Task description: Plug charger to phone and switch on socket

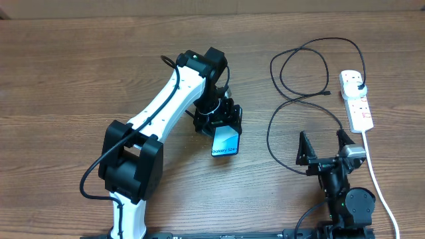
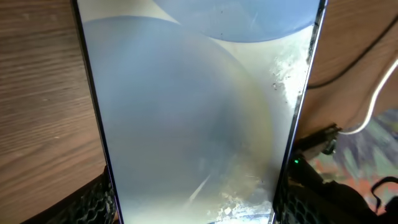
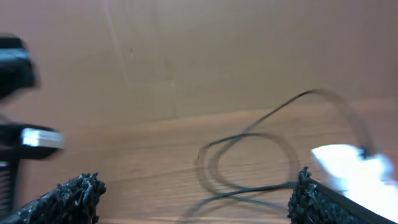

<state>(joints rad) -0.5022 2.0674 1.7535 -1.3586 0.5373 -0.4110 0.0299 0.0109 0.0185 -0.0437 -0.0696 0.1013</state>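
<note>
The phone's far end (image 1: pixel 234 113) is inside my left gripper, so next my right gripper takes the phone by its free "Galaxy" end (image 1: pixel 225 147) before I plug in the charger.
The phone (image 1: pixel 225 141), with a light-blue screen and "Galaxy" text, is held tilted above the table in my left gripper (image 1: pixel 219 121), which is shut on its sides; in the left wrist view its screen (image 2: pixel 193 106) fills the frame between my fingers. The charger, a thin black cable (image 1: pixel 292 99), loops on the table at the right, its black plug (image 1: pixel 359 87) in the white socket strip (image 1: pixel 356 99). Its small connector (image 1: pixel 327 93) lies free. My right gripper (image 1: pixel 325 143) is open and empty near the front edge, pointing toward the cable (image 3: pixel 249 162).
The strip's thick white cord (image 1: pixel 375 176) runs down the right side past my right arm's base. The strip shows blurred at the right of the right wrist view (image 3: pixel 354 165). The left arm (image 1: pixel 156 119) stretches diagonally across the table's middle.
</note>
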